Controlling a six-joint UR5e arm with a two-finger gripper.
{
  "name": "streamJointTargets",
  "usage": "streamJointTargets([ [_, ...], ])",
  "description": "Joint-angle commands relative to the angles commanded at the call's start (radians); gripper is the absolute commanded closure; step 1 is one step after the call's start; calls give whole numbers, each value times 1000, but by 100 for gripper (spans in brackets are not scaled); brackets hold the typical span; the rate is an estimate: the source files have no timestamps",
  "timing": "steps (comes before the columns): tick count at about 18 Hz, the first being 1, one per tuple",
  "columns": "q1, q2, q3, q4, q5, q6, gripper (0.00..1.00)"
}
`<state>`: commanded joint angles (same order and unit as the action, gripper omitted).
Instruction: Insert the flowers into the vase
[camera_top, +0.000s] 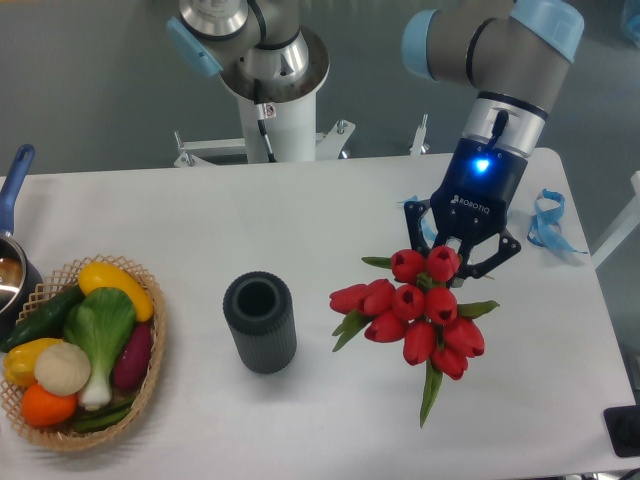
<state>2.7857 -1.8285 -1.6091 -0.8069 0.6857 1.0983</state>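
The tulip flowers spread out wider than the vase's opening. I expect the flowers to remain outside and lean over the vase's rim when I lower the stems.
The flowers, a bunch of red tulip heads with green leaves and stems, are held up in my gripper above the white table right of centre, with one stem pointing toward the front edge. My gripper is at the far end of the bunch. Its jaws are nearly closed at the top tulip heads, and the fingertips are partly hidden by the blooms. The vase, a short dark grey ribbed cylinder with an open round mouth, stands upright to the left of the flowers, apart from them and empty.
A wicker basket of colourful vegetables sits at the front left. A metal pot with a blue handle is at the left edge. A blue ribbon lies at the right, behind the gripper. The robot base stands at the back.
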Motion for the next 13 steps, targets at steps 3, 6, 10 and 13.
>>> streamJointTargets([
  [3,-3,0,-6,17,3,-2,78],
  [6,-3,-2,-5,18,3,-2,78],
  [10,-6,-3,-3,18,5,-2,78],
  [13,-9,-5,-8,18,-1,-3,78],
])
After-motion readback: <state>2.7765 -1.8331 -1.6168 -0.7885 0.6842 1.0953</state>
